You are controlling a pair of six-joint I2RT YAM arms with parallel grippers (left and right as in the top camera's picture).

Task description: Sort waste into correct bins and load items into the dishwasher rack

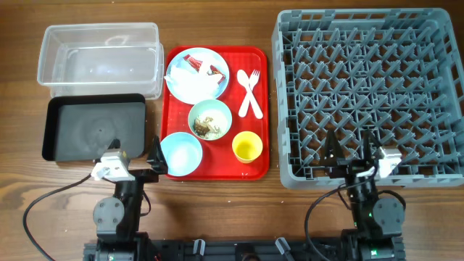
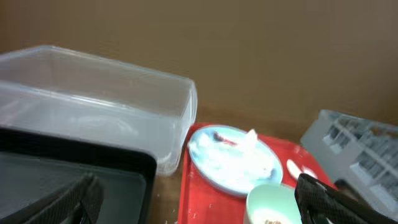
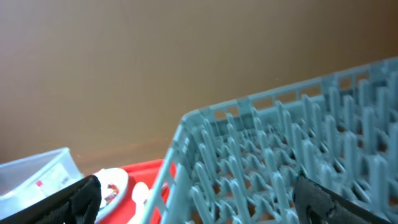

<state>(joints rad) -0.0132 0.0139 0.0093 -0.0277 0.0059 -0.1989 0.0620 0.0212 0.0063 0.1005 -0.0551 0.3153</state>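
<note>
Crumpled paper and a wrapper [image 1: 196, 78] are on the light blue plate, so my left gripper needs to put both into the clear tub [image 1: 101, 59] before the plate goes into the rack.
A light blue plate [image 1: 197, 74] on the flat red tray [image 1: 257, 168] carries crumpled white paper [image 1: 193, 84] and a red-and-white wrapper [image 1: 206, 69]. A pale green bowl [image 1: 210, 119] holds brownish scraps. A light blue bowl [image 1: 180, 154], a yellow cup [image 1: 247, 147] and a white fork and spoon [image 1: 250, 90] also lie on the tray. The clear tub [image 1: 101, 58] and black tray [image 1: 94, 127] stand at the left, the grey rack [image 1: 370, 94] at the right. My left gripper [image 1: 134, 151] [image 2: 199, 205] is open and empty between black tray and red tray. My right gripper [image 1: 351, 151] [image 3: 202, 199] is open and empty over the rack's front edge.
The left wrist view shows the clear tub [image 2: 93, 106], black tray [image 2: 81, 168], plate [image 2: 230, 162] and green bowl [image 2: 270, 199] ahead. The right wrist view shows the rack's pegs [image 3: 280, 155] and the red tray's edge [image 3: 149, 171]. Cables trail along the table's front edge.
</note>
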